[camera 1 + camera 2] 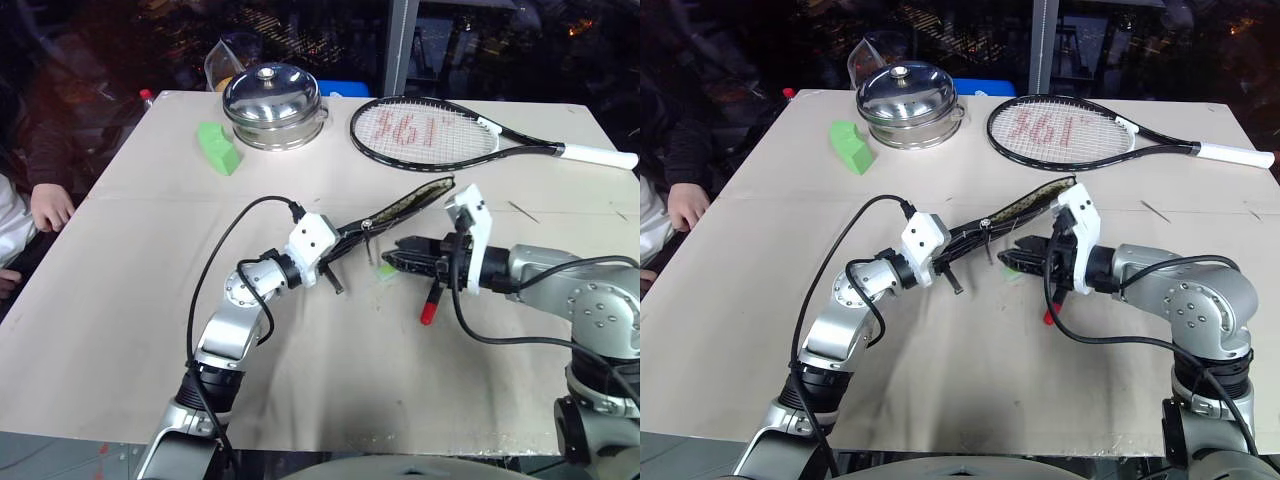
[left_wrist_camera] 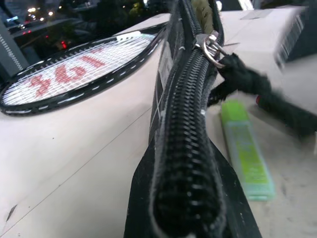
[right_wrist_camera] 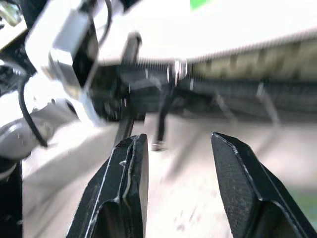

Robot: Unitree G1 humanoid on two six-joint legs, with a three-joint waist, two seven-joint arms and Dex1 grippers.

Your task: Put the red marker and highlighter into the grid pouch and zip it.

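My right gripper still needs to pick up the red marker [image 1: 430,308] from the table. The far end of the grid pouch [image 1: 424,196] is wide open, so the marker should slide in lengthwise and stay inside.
My left gripper [image 1: 340,240] is shut on one end of the grid pouch [image 1: 405,205], holding it edge-up and slanting off the table. Its zipper [image 2: 183,124] is closed along the near stretch, with the metal pull [image 2: 210,42] and black cord [image 2: 247,84] partway along; the far end gapes open. My right gripper [image 3: 178,139] is open and empty, pointing at the pouch just short of the hanging cord. The highlighter [image 2: 246,151] lies flat on the table under the pouch. The red marker [image 1: 431,303] lies on the table below my right gripper.
A tennis racket [image 1: 430,132] lies at the back right. A steel lidded pot [image 1: 274,105] and a green wedge block [image 1: 218,147] sit at the back left. A person's hand [image 1: 50,205] rests at the table's left edge.
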